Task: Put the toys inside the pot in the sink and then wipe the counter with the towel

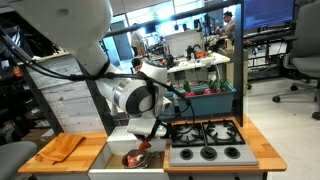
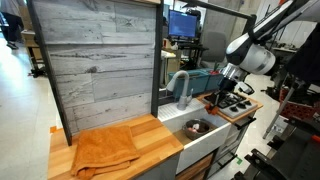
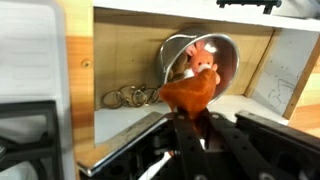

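Observation:
The steel pot's opening lies open under the orange toy, so my gripper should go on moving down toward the pot and let go of the toy inside.
My gripper is shut on an orange toy and hangs over the sink, just above the steel pot. A reddish toy lies inside the pot. In both exterior views the gripper is above the white sink, where the pot stands. The orange towel lies flat on the wooden counter, far from the gripper.
A grey stovetop with black burners borders the sink on one side. The grey faucet rises behind the basin. A wooden back panel stands behind the counter. Metal rings lie by the sink wall.

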